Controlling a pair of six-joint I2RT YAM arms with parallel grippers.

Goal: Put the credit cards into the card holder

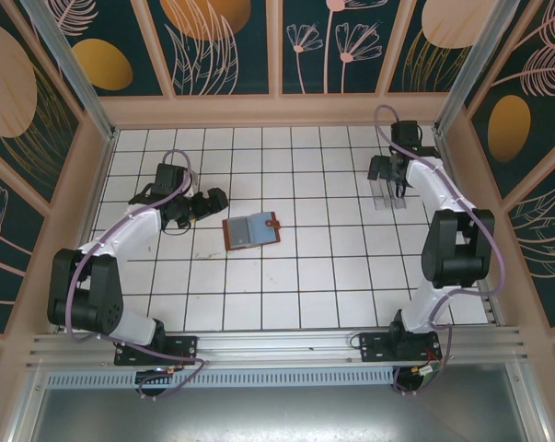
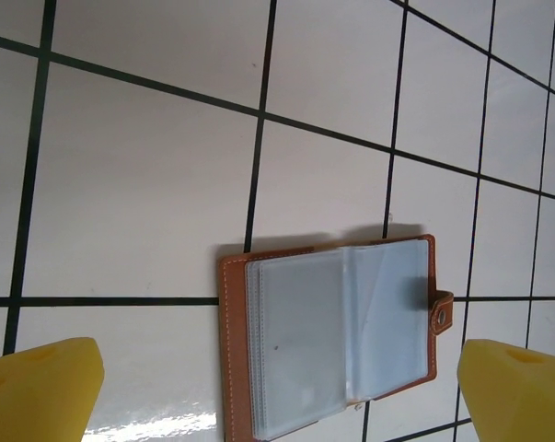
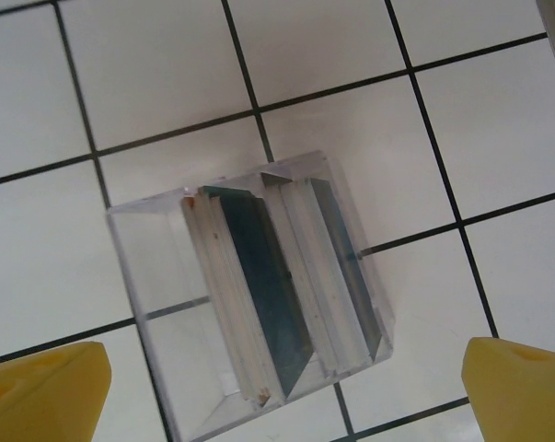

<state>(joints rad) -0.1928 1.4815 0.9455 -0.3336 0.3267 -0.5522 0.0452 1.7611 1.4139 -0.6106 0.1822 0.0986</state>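
The flat sides of the upright credit cards point(image 3: 266, 281) face my right gripper's open fingers, so my right gripper goes on moving down to their near ends before it closes there.
The card holder point(image 1: 252, 230) lies open on the tiled floor, reddish-brown with clear sleeves facing up and its tab to the right. From the left wrist it shows close below point(image 2: 337, 336). My left gripper point(image 1: 203, 204) hovers just left of it, open point(image 2: 279, 394), with nothing between its yellow fingertips point(image 2: 42, 387). The credit cards point(image 3: 259, 281) stand on edge in a clear plastic box point(image 3: 157, 267) at the back right point(image 1: 388, 193). My right gripper point(image 1: 390, 171) hangs above that box, open point(image 3: 282, 394), its fingertips point(image 3: 521, 387) wide of the box and holding nothing.
Wooden walls with aluminium posts point(image 1: 70, 64) enclose the white tiled floor point(image 1: 305, 295). The clear box sits close to the right wall. Both arm bases are bolted to the rail point(image 1: 277, 345) at the near edge.
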